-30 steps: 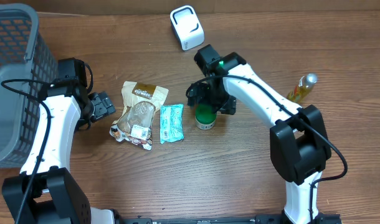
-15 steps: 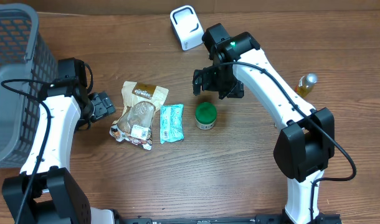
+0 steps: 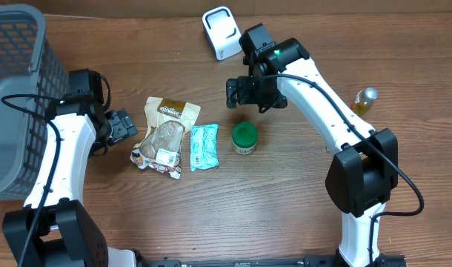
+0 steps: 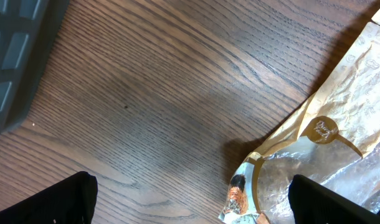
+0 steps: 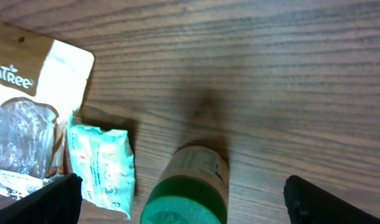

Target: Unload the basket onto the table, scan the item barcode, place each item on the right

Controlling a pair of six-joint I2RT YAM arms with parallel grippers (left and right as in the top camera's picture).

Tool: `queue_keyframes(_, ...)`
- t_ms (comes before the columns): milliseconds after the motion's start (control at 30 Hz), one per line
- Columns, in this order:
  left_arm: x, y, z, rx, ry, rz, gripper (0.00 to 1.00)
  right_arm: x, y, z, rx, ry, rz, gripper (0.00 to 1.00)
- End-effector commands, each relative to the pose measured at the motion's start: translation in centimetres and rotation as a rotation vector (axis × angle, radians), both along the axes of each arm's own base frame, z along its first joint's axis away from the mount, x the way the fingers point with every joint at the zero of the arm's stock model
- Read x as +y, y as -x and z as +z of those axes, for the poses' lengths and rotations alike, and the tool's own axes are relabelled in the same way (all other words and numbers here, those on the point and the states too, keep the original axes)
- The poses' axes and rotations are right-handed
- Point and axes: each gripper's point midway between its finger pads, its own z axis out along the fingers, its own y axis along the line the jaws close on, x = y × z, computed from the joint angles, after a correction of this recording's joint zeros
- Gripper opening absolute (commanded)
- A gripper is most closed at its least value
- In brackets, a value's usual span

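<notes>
My right gripper should move back and down over the green lid before it closes around it, because the jar stands below its open fingers and nearer to my base.
A jar with a green lid stands upright mid-table, free of both grippers. My right gripper hovers open just behind it; in the right wrist view the jar sits low between the wide-apart fingers of the right gripper. A brown snack pouch and a teal packet lie flat to the jar's left. The white barcode scanner stands at the back. My left gripper rests open beside the pouch's left edge; the left wrist view shows the pouch by its right finger.
A grey basket fills the far left, its corner showing in the left wrist view. A small yellow-green bottle with a silver cap stands at the right. Bare wood lies in front of the items.
My right gripper, open around the green-lidded jar a second ago, has drawn back and up toward the scanner, leaving the jar standing. The left arm has not moved.
</notes>
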Motion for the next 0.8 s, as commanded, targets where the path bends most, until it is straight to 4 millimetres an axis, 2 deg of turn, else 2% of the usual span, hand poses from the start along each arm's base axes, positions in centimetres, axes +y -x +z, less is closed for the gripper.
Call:
queue_keyframes(0,0.2,0.1,0.5,-0.019,-0.006,0.018,1.0,0.2,-0.5,1.4,-0.055,0.004,0.082,1.0)
queue_keyframes(100,0.2,0.1,0.5,-0.019,-0.006,0.017,1.0,-0.2,-0.1,2.1,-0.044,0.014,0.097,1.0)
queue_keyframes(167,0.2,0.1,0.5,-0.019,-0.006,0.017,1.0,-0.4,0.2,2.5,-0.053,0.026,0.166,1.0)
queue_keyframes(367,0.2,0.1,0.5,-0.019,-0.006,0.017,1.0,-1.8,3.2,1.5,0.052,0.082,0.292,1.0)
queue_keyframes(767,0.2,0.1,0.5,-0.019,-0.006,0.017,1.0,0.8,5.0,-1.3,0.064,0.084,0.381,1.0)
